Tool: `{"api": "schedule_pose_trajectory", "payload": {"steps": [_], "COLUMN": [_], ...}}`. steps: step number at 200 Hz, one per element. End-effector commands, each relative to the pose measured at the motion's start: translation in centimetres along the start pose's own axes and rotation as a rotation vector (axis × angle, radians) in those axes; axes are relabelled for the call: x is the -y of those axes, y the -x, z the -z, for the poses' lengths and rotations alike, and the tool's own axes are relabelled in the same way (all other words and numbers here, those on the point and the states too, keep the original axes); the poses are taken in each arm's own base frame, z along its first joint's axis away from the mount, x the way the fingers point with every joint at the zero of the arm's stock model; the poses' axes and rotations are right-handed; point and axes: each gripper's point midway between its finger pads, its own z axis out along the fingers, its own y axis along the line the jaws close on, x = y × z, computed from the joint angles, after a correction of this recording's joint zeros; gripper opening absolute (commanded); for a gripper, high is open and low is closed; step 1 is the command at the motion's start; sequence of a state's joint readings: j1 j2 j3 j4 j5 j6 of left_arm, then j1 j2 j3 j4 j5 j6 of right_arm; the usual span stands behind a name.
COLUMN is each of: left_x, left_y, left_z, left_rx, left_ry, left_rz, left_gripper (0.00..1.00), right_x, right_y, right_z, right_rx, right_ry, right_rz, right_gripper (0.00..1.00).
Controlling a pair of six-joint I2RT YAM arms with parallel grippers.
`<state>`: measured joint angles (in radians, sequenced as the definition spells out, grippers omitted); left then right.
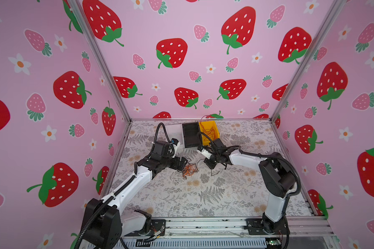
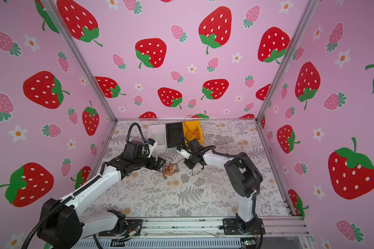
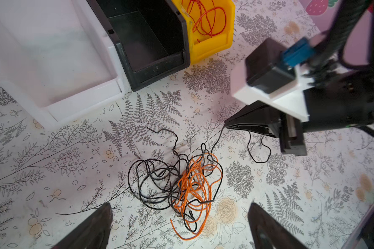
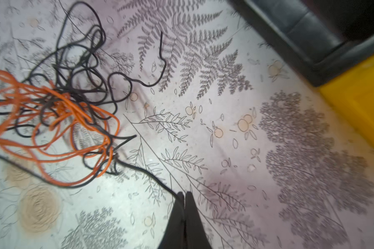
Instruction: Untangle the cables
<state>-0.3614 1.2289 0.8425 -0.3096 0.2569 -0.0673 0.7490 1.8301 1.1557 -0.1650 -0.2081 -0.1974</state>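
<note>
My right gripper is holding the black cable, which runs into the orange loops (image 3: pixel 208 157). I should raise the black cable high and take hold of the orange cable (image 3: pixel 192 184) with my left gripper.
A tangle of black and orange cables (image 1: pixel 190 169) (image 3: pixel 181 179) lies on the floral table (image 1: pixel 203 194), between the two grippers in both top views. My left gripper (image 3: pixel 180 208) hovers at the tangle's near edge, open wide, with nothing between its fingertips (image 3: pixel 104 210). My right gripper (image 4: pixel 184 193) (image 3: pixel 226 124) is shut on one black cable (image 4: pixel 147 174) that runs from its tips back into the tangle. A loose loop of that black cable (image 3: pixel 258 151) trails behind the right fingers. Red cables (image 3: pixel 207 21) lie coiled in the yellow bin (image 3: pixel 212 48).
Three bins stand side by side at the back of the table: a white bin (image 3: pixel 84 101), a black bin (image 3: pixel 160 73) holding nothing, and the yellow one. Pink strawberry walls close in the back and both sides.
</note>
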Motion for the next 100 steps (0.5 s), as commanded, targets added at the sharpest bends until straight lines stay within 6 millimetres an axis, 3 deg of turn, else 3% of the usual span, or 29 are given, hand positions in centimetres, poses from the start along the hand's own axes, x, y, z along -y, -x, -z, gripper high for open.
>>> {"api": "schedule_pose_trajectory", "payload": {"steps": [1,32,100], "left_x": [1.1,2.8,3.7], "left_y": [1.8,1.6,1.0], "left_z": [0.3,-0.2,0.0], "left_rx": [0.039,0.005,-0.034], "left_ry": [-0.040,-0.093,-0.103], "left_rz": [-0.026,-0.087,-0.195], "left_gripper": [0.99,0.97,0.65], "right_x": [0.5,0.8,2.1], "right_y": [2.8,3.2,6.6], "right_z": [2.9,5.4,13.6], "right_rx": [0.112,0.154,0.307], "right_ry": [-0.062,-0.103,-0.193], "right_rz": [0.002,-0.023,-0.077], "right_gripper": [0.00,0.00,0.00]}}
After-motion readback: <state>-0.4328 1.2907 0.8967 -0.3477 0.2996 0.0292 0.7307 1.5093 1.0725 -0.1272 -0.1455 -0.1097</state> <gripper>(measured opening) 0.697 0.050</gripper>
